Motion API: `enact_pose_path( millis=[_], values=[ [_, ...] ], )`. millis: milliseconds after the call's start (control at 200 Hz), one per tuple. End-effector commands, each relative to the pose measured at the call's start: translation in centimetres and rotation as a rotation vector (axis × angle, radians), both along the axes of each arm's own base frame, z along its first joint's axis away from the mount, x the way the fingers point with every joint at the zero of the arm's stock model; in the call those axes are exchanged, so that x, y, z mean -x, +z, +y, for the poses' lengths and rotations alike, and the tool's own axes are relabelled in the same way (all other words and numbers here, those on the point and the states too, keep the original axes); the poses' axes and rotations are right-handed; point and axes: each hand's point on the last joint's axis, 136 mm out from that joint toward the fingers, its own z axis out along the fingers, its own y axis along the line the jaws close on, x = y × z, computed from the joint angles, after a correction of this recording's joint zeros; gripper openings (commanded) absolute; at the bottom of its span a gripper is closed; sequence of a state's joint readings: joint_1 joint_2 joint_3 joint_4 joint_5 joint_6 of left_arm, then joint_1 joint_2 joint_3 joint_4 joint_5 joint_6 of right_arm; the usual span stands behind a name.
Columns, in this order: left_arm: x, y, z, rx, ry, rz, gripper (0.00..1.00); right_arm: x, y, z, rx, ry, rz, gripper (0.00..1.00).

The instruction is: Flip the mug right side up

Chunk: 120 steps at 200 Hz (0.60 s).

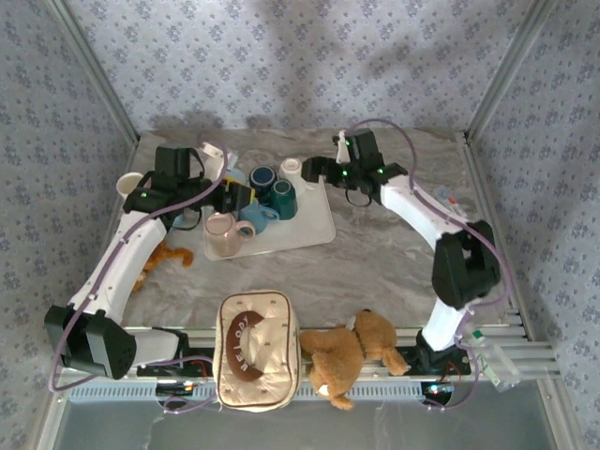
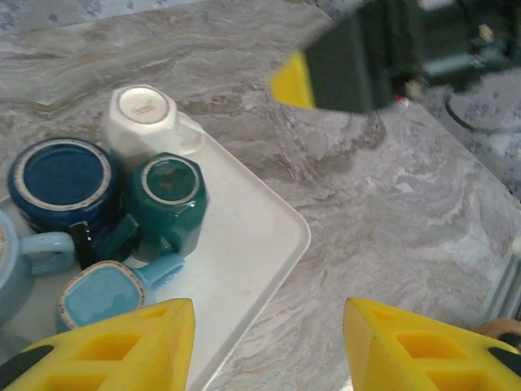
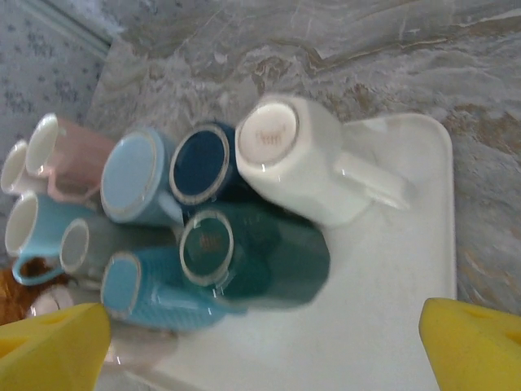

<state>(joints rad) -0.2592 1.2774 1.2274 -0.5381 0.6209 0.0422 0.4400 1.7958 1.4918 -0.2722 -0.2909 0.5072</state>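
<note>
The white mug [image 1: 291, 165] is standing bottom up and is narrower than my right gripper's open fingers, so I keep moving over it until the fingers are around the mug's body [image 1: 296, 178].
A white tray [image 1: 305, 228] holds several mugs. A white mug [image 3: 293, 159], a dark blue mug [image 3: 203, 163], a teal mug [image 3: 252, 252] and a ribbed light blue mug [image 3: 155, 289] stand bottom up. Pink [image 3: 69, 155], pale blue [image 3: 32, 228] and grey [image 3: 89, 244] mugs show their openings. My left gripper [image 2: 269, 342] hovers open over the tray's [image 2: 252, 244] near edge, beside the teal mug [image 2: 169, 191], holding nothing. My right gripper [image 3: 264, 346] is wide open above the tray's [image 3: 391, 269] bare part, short of the white mug [image 1: 292, 169].
A cream cup [image 1: 129, 184] stands off the tray at the far left. An orange toy [image 1: 164, 258] lies under the left arm. A beige bag [image 1: 255, 347] and a teddy bear [image 1: 347, 352] sit at the near edge. Patterned walls close in the table.
</note>
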Motion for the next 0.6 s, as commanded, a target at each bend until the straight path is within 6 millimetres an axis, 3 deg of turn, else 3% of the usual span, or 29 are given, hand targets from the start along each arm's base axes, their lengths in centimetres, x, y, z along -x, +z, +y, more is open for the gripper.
enact_pose_path(
  millis=[0,255,595],
  values=[
    [0.6,0.2,-0.8,-0.01,-0.053,-0.009,0.51,-1.6,-2.1,0.5,0.033,-0.085,0.13,1.0],
    [0.4,-0.4,-1.0,-0.02,-0.049,0.012,0.52,-5.3,-4.9,2.9,0.141,-0.121,0.175,1.0],
    [0.2,-1.5,-0.9,-0.06,-0.039,0.021,0.53,-8.0,-7.1,4.2,0.306,-0.112,0.135,1.0]
  ],
)
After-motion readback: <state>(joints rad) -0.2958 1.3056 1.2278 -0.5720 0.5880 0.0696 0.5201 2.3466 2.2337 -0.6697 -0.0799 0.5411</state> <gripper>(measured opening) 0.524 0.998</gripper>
